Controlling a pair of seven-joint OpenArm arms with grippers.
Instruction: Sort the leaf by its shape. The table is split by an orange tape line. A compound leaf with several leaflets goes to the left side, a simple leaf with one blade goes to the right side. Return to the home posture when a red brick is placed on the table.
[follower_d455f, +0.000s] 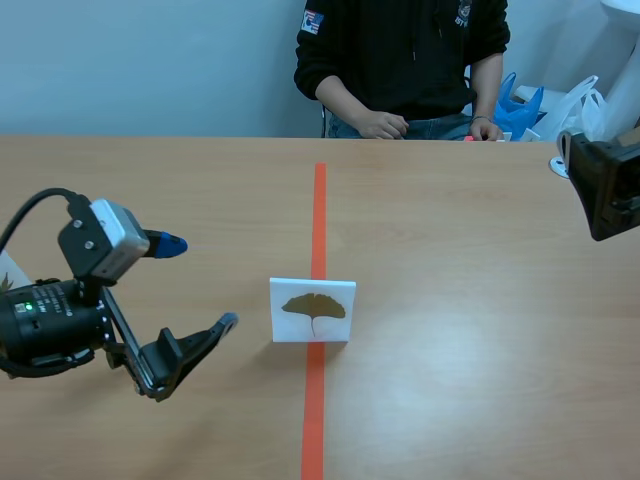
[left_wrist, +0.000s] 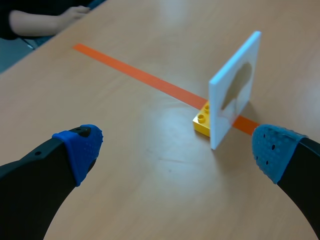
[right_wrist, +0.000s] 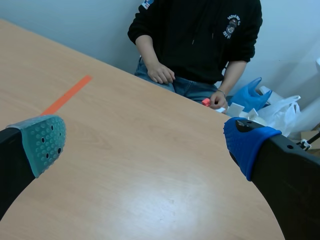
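Note:
I expect the yellow brick (left_wrist: 201, 121) to come along as one piece when I lift the white card, because it sits flush (left_wrist: 209, 116) against the back of the white card.
A white card (follower_d455f: 312, 310) stands upright on the orange tape line (follower_d455f: 319, 200), showing one brown fan-shaped leaf with a single blade. In the left wrist view the card (left_wrist: 235, 90) rests in a yellow brick (left_wrist: 204, 120), ahead of my left gripper (left_wrist: 175, 150) toward its right-hand finger. My left gripper (follower_d455f: 198, 283) is open and empty, hovering left of the card. My right arm (follower_d455f: 603, 185) is raised at the table's right edge. My right gripper (right_wrist: 145, 145) is open over bare table, far from the card.
A person in a black top (follower_d455f: 400, 50) sits across the table, hands (follower_d455f: 380, 125) at the far edge. One hand holds a small red thing (right_wrist: 206, 102). Blue and white plastic bags (follower_d455f: 540, 105) lie at the back right.

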